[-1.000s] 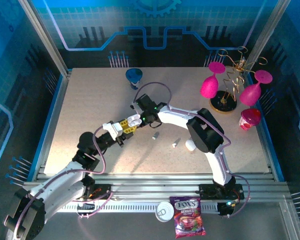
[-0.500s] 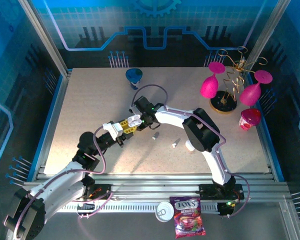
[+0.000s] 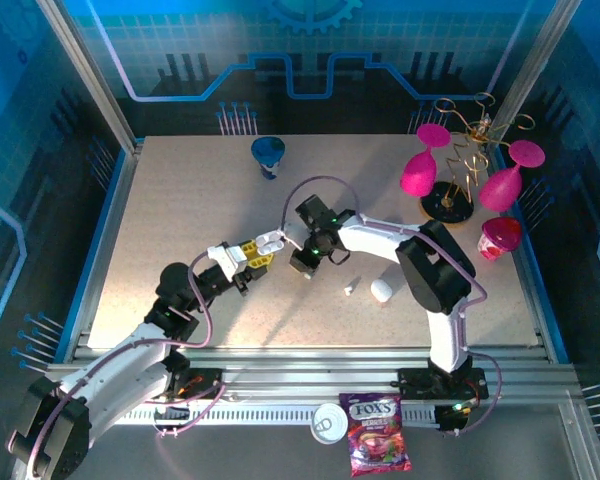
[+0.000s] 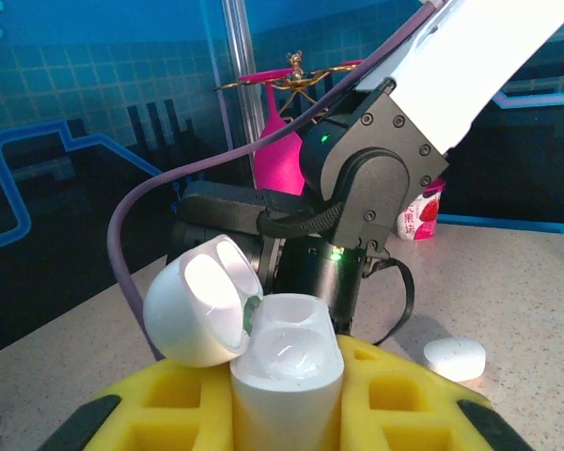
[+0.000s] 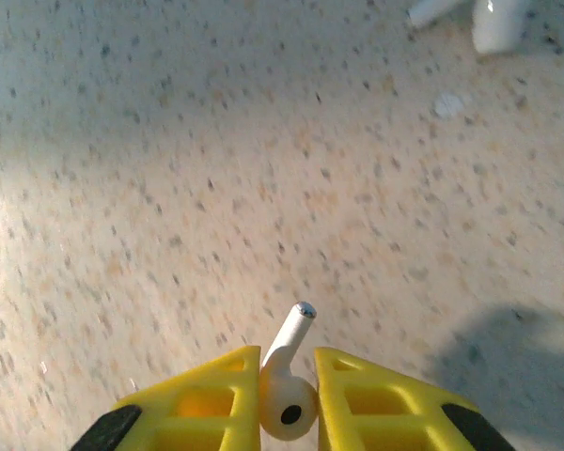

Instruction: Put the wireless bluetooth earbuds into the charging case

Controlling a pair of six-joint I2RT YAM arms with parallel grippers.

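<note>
I should put the earbud down and turn its stem around before I take it for the case, because the earbud's stem (image 5: 294, 329) is slanting ahead of my right gripper's fingers.
My left gripper (image 3: 260, 250) is shut on the white charging case (image 3: 269, 241), held upright with its lid open. In the left wrist view the case (image 4: 287, 362) sits between the yellow fingers (image 4: 404, 395), its lid (image 4: 202, 301) tipped back to the left and both wells empty. Just right of the case, my right gripper (image 3: 305, 262) hangs low over the table. It is shut on a tiny white earbud (image 5: 287, 399), whose stem points away from the fingers (image 5: 376, 395). A second earbud (image 3: 350, 287) lies on the table to the right.
A closed white case (image 3: 381, 290) lies near the loose earbud. A blue cup (image 3: 270, 153) stands at the back. Pink glasses on a gold rack (image 3: 450, 175) and a pink cup (image 3: 500, 238) stand at the right. A candy bag (image 3: 377, 445) lies off the table's near edge.
My right gripper swung from beside the open case to the right and nearer. The earbud now between its fingers came away from the open case with it. The left arm barely moved.
</note>
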